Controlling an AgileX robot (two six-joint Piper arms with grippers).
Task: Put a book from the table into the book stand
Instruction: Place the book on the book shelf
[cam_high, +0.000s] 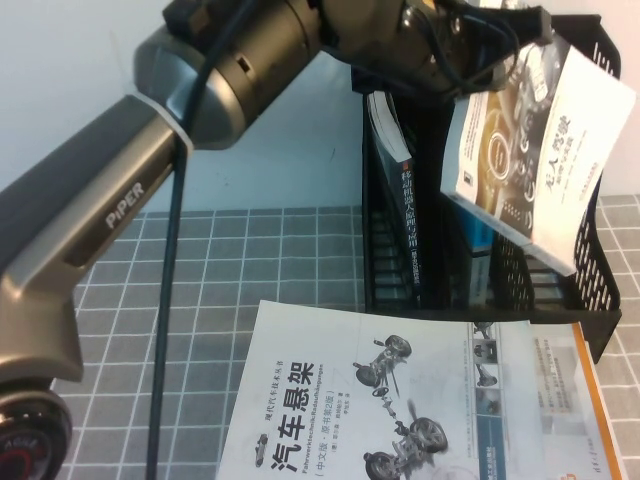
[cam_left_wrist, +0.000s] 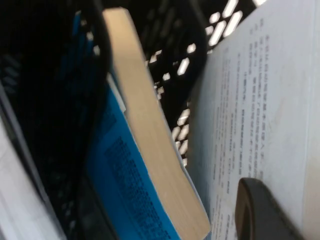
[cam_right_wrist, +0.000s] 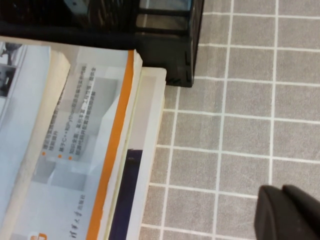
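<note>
I should use my left gripper to turn the grey-and-white book (cam_high: 552, 150) upright, because it slants across the stand's side, and then lower it into the slot (cam_high: 532, 284) next to the blue book.
My left gripper (cam_high: 487, 55) is high at the back right, shut on the top edge of a grey-and-white book (cam_high: 545, 150). The book hangs tilted over the black mesh book stand (cam_high: 590, 300), partly inside it. In the left wrist view one dark finger (cam_left_wrist: 265, 212) presses on the book's white back cover (cam_left_wrist: 270, 90). A black-spined book (cam_high: 405, 190) and a blue book (cam_high: 478, 235) stand in the stand; the blue one, with its tan page edge, also shows in the left wrist view (cam_left_wrist: 145, 150). My right gripper (cam_right_wrist: 285, 212) is shut and empty above the grey tiles, out of the high view.
Three books lie on the tiled table in front of the stand: a white car-suspension book (cam_high: 340, 400), an orange-edged one (cam_high: 560, 400) and a pale one under it, also in the right wrist view (cam_right_wrist: 75, 140). The stand's foot (cam_right_wrist: 170, 60) touches them. Bare tiles (cam_high: 200, 290) lie to the left.
</note>
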